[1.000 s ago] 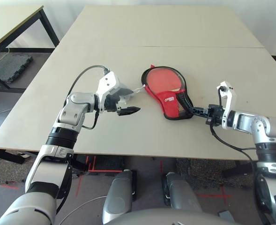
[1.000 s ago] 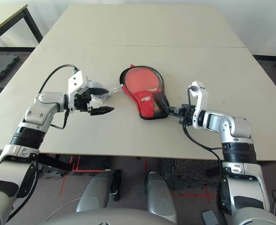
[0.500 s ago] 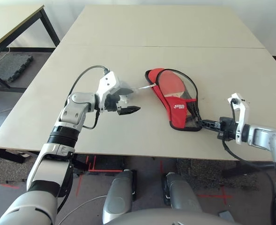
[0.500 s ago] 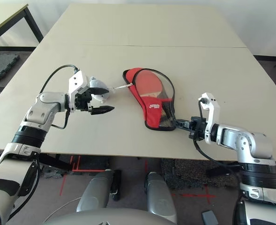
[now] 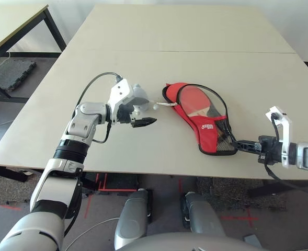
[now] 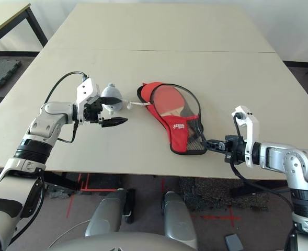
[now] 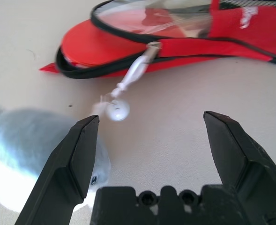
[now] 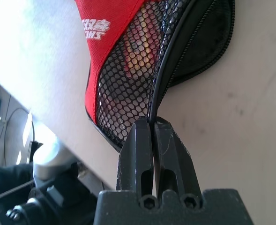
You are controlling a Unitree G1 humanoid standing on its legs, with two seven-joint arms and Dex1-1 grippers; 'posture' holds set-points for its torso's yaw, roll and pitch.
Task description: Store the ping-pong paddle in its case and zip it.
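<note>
The clear cover sticks out crooked from the red case's round end [image 5: 175, 90]. My right gripper should swing the narrow end [image 5: 219, 148] and lay the cover over the paddle before zipping.
The red case [image 5: 194, 124] lies open near the table's front right, its black zipper edge standing up in a loop. Inside it the ping-pong paddle [image 5: 197, 100] shows its red face, with the handle under the black mesh pocket [image 8: 128, 70]. My right gripper [image 5: 238, 145] is shut on the case's black edge [image 8: 157, 101] at the narrow end, close to the table's front edge. My left gripper [image 5: 144, 122] stands open just above the table, left of the case. The grey-blue plush charm [image 5: 138, 97] lies beside the left gripper's fingers [image 7: 77, 150], its white cord [image 7: 130, 79] running to the case.
The large beige table [image 5: 185, 47] stretches far beyond the case, with a seam across its middle. Another table [image 5: 12, 26] stands off to the far left. The case's narrow end lies close to the front edge.
My right gripper has pulled back toward the front right edge, dragging the case with it and turning it. The plush charm has slid a little right. The left arm has stayed put.
</note>
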